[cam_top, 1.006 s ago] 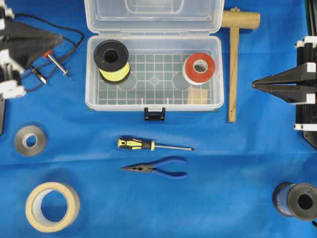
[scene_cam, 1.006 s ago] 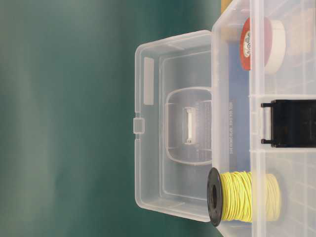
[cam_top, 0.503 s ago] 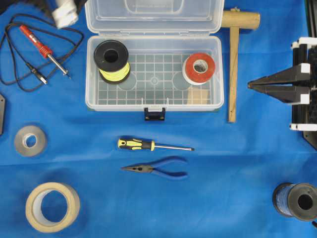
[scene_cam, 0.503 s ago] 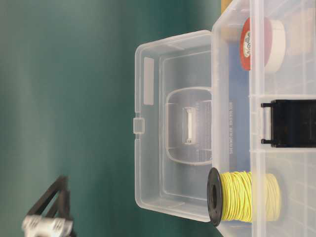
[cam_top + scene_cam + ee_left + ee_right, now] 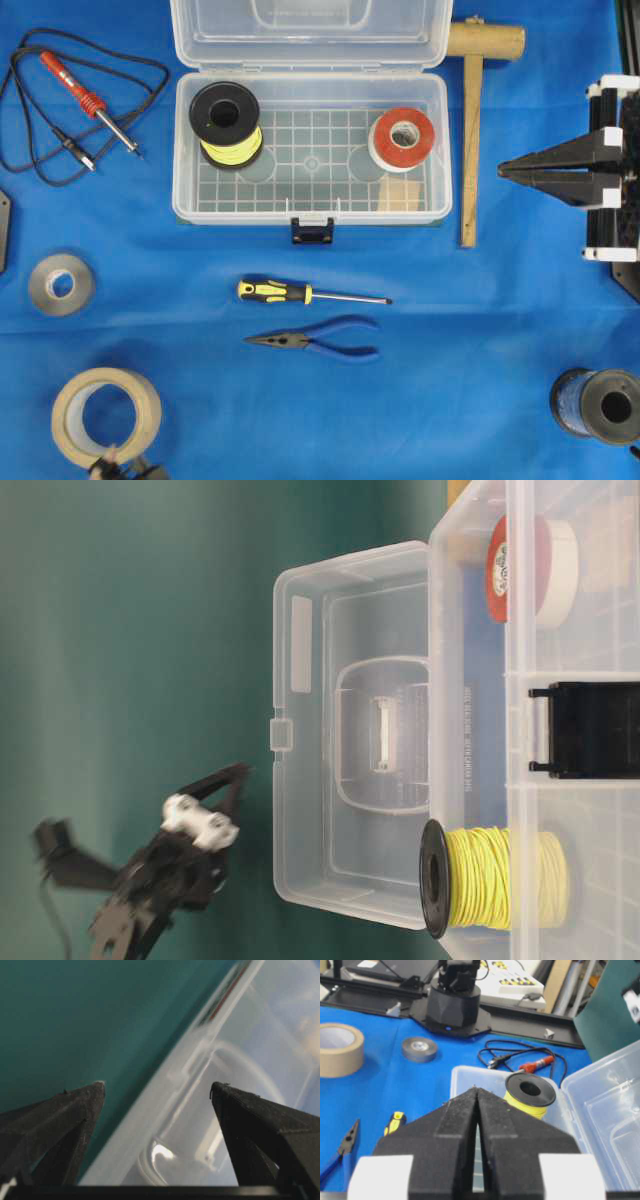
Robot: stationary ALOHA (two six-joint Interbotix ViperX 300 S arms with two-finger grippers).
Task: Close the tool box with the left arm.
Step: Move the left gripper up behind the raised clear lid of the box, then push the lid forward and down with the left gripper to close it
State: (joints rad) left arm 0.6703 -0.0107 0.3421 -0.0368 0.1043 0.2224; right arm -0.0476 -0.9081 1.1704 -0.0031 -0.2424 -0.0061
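Note:
The lid is tilted back with its top edge [image 5: 279,770] below the left gripper's fingers, so the robot's left gripper should move down to the lid's edge and sweep the lid forward over the tool box [image 5: 311,150].
The tool box [image 5: 182,150] is a clear plastic case that stands open, its lid [image 5: 310,45] tipped back and its dark latch [image 5: 313,230] hanging at the front. A yellow wire spool [image 5: 226,122] and a red tape roll [image 5: 403,138] lie on its gridded floor. In the table-level view the blurred left arm [image 5: 165,865] hovers just behind the raised lid [image 5: 320,610]. My left gripper [image 5: 157,1085] is open, with the lid's outer edge [image 5: 200,1110] close ahead between the spread fingers and nothing held. My right gripper [image 5: 503,172] is shut and empty, to the right of the box.
A wooden mallet [image 5: 470,130] lies along the box's right side. In front of the box lie a screwdriver [image 5: 300,293] and pliers [image 5: 320,342]. A soldering iron [image 5: 85,95], grey tape [image 5: 60,283] and a masking tape roll [image 5: 105,415] sit at the left, a dark spool [image 5: 600,405] at the lower right.
The left gripper went from shut to open. The left arm left the overhead view's left side and rose into the table-level view behind the lid. The right gripper shifted slightly.

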